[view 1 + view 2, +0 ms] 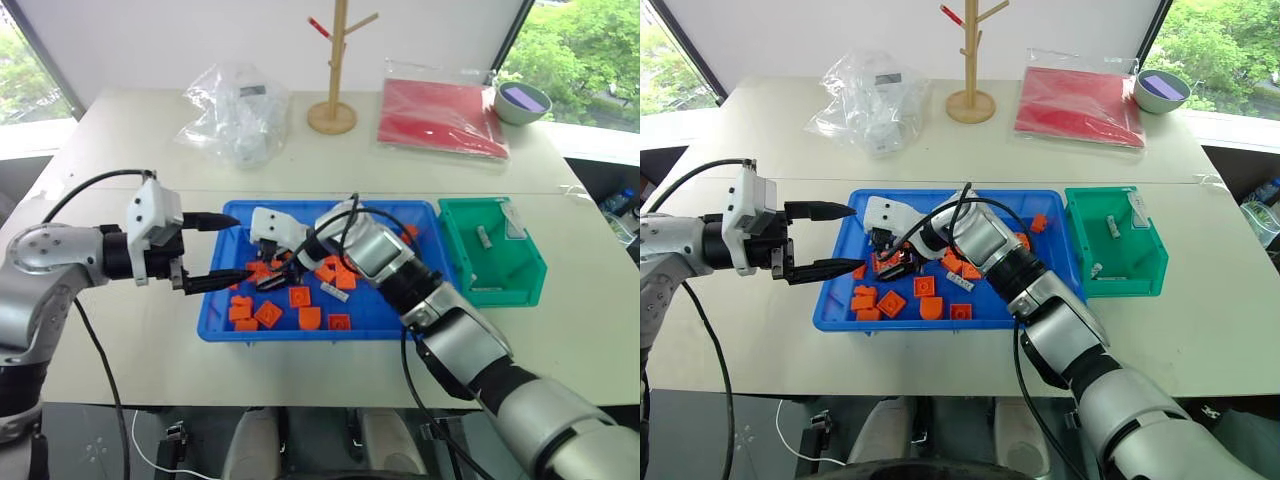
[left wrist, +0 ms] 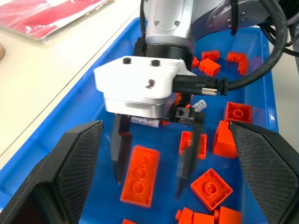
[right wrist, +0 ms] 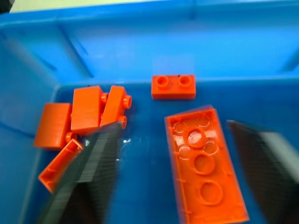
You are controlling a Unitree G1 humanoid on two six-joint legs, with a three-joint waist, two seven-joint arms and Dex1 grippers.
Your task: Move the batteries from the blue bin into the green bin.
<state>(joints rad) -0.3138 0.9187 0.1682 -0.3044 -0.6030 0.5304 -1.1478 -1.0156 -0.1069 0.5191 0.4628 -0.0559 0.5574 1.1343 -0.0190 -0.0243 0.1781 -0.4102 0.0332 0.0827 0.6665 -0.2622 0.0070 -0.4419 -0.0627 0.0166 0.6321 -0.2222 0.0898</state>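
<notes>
My right gripper is open, and the blue bin's bottom (image 2: 161,136) is clear between the long orange brick and the rear battery (image 2: 145,122), so it should keep moving until it straddles that battery.
The blue bin (image 1: 372,312) lies mid-table, strewn with orange bricks (image 1: 268,314). One silver battery (image 1: 336,291) rests among them near the bin's middle, and a second lies beside the right gripper's body (image 2: 201,103). My right gripper (image 2: 149,185) reaches down into the bin's left part. It is open, its fingers astride a long orange brick (image 3: 203,168), gripping nothing. My left gripper (image 1: 243,250) hovers open over the bin's left edge, pointing at the right gripper. The green bin (image 1: 530,265) stands against the blue bin's right side with two batteries (image 1: 483,237) inside.
A wooden mug tree (image 1: 333,70) stands at the back of the table, with a crumpled clear plastic bag (image 1: 235,110) to its left. To its right lie a red folder (image 1: 440,115) and a grey bowl (image 1: 521,102).
</notes>
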